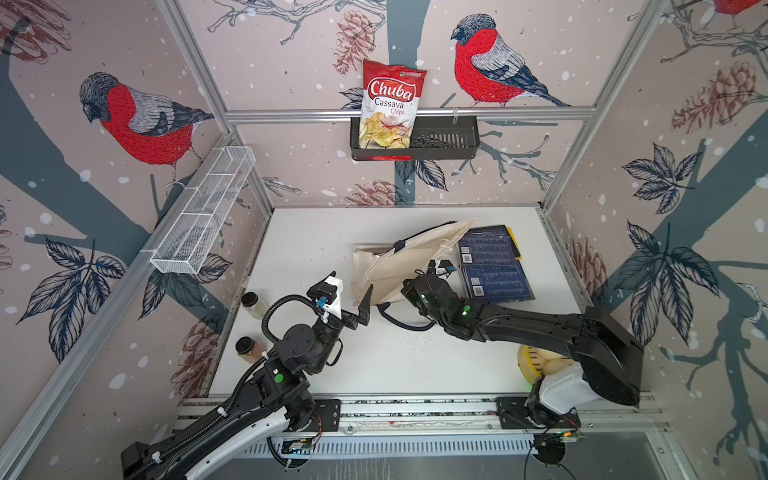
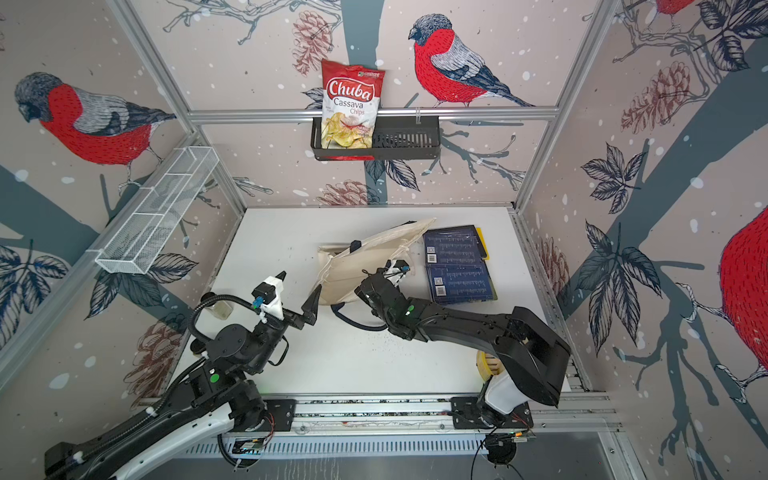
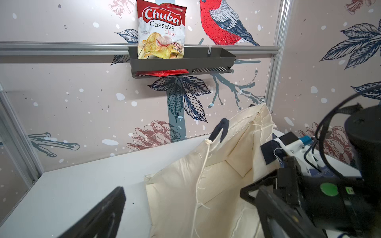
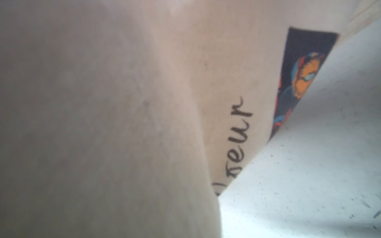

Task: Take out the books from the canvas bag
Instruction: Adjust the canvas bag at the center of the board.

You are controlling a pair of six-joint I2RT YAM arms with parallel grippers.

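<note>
I should swing the bag back upright (image 1: 428,244) with my right gripper and let go of it, because the canvas bag leans toward me with its inside empty (image 3: 223,180).
The cream canvas bag (image 1: 399,262) (image 2: 365,257) stands half lifted in the middle of the table, mouth toward me. My right gripper (image 1: 409,286) (image 2: 363,286) is shut on its cloth edge beside a navy handle patch (image 3: 270,152). Cloth with cursive writing fills much of the right wrist view (image 4: 103,123), and a dark picture with an orange face (image 4: 305,78) is printed on it. Two navy books (image 1: 488,249) (image 2: 461,282) lie flat right of the bag, over a yellow one (image 1: 516,245). My left gripper (image 1: 351,286) (image 3: 189,216) is open at the bag's near left corner.
A chips bag (image 1: 388,104) stands in a black shelf basket (image 1: 449,137) on the back wall. A white wire basket (image 1: 203,212) hangs on the left wall. Two jars (image 1: 251,303) (image 1: 245,347) stand by the table's left edge. A yellow thing (image 1: 536,365) lies under the right arm.
</note>
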